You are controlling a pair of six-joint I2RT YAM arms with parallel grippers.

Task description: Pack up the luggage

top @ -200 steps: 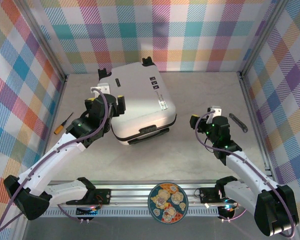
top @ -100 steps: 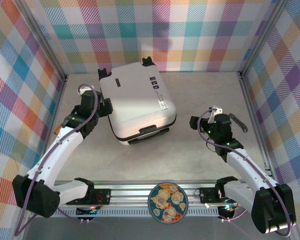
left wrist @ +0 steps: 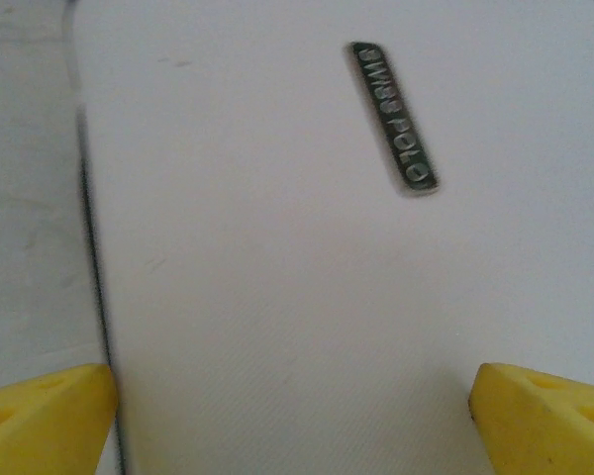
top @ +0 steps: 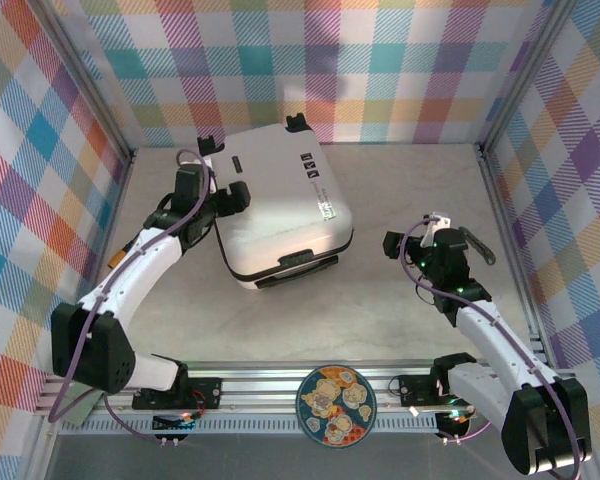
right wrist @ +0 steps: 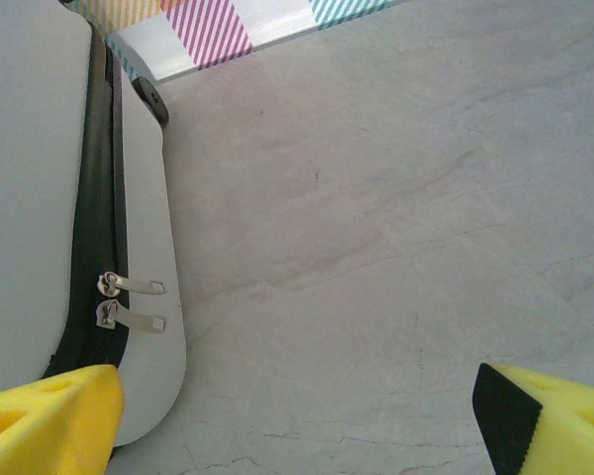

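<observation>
The luggage lies crooked, its wheel end turned toward my left arm. My left gripper should push the luggage's long edge until it's square to the back wall.
The luggage, a small white hard-shell suitcase, lies closed and flat in the middle of the table, wheels toward the back wall. My left gripper hovers over its left part, open. In the left wrist view the white shell with a dark logo plate lies under the left gripper, and nothing is between the yellow fingertips. My right gripper stands open over bare table right of the case. The right wrist view has the black zipper band with two silver pulls at the left, beside the right gripper.
An orange-handled screwdriver lies by the left wall, partly under my left arm. A dark tool lies near the right wall. A patterned round plate sits on the front rail. Checked walls close in three sides.
My left gripper swung from beside the luggage's left side down over its top shell. The right gripper opened a little wider and shifted slightly right.
</observation>
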